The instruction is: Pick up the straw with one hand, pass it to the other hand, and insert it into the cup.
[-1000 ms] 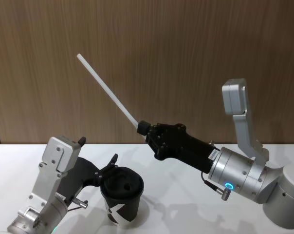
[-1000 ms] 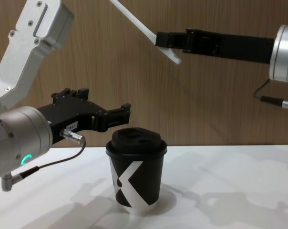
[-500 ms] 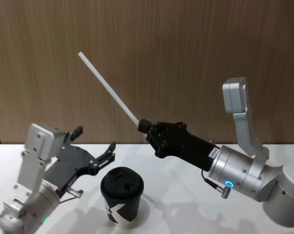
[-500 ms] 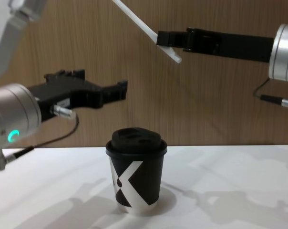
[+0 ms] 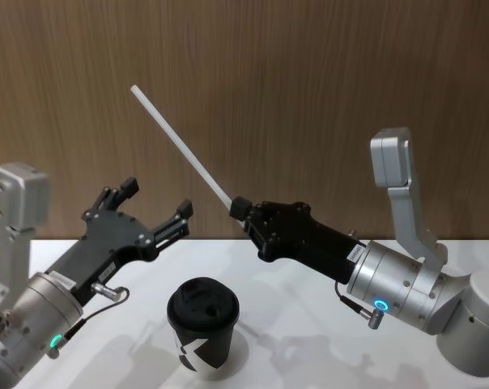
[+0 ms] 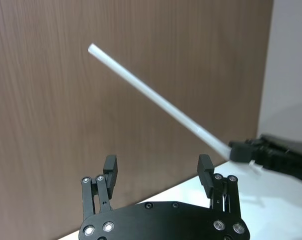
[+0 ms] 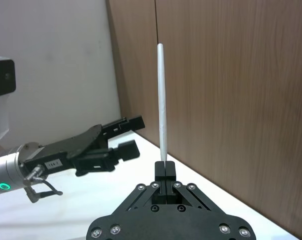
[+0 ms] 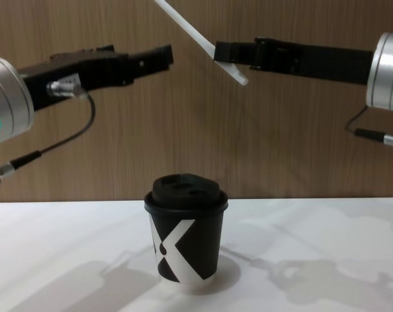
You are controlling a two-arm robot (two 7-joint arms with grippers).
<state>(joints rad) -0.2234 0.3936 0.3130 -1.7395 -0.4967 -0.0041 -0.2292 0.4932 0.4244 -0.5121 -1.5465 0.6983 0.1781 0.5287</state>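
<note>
The white straw (image 5: pixel 180 145) is a lot longer than the black lidded cup (image 5: pixel 203 325) is high. The straw's upper part will keep sticking out when I push it in.
The white straw (image 5: pixel 181 146) slants up and to the left above the table, and my right gripper (image 5: pixel 238 209) is shut on its lower end. From the right wrist the straw (image 7: pixel 161 100) rises straight out of the closed right gripper (image 7: pixel 165 167). My left gripper (image 5: pixel 155 203) is open, raised above and left of the cup (image 5: pixel 202 324), a little below and left of the straw's lower part, not touching it. In the left wrist view the open left gripper (image 6: pixel 158 165) sits under the straw (image 6: pixel 156 100). The black lidded cup (image 8: pixel 185 240) stands upright.
A white table (image 5: pixel 309 324) carries the cup, and a brown wood-grain wall (image 5: pixel 309 97) stands close behind it. The right arm's silver wrist (image 5: pixel 394 288) and grey link hang over the table's right side; the left wrist (image 8: pixel 4 97) is at the left.
My left gripper has risen from beside the cup's lid to the height of the straw's lower part, still open. The right gripper and the straw have hardly moved.
</note>
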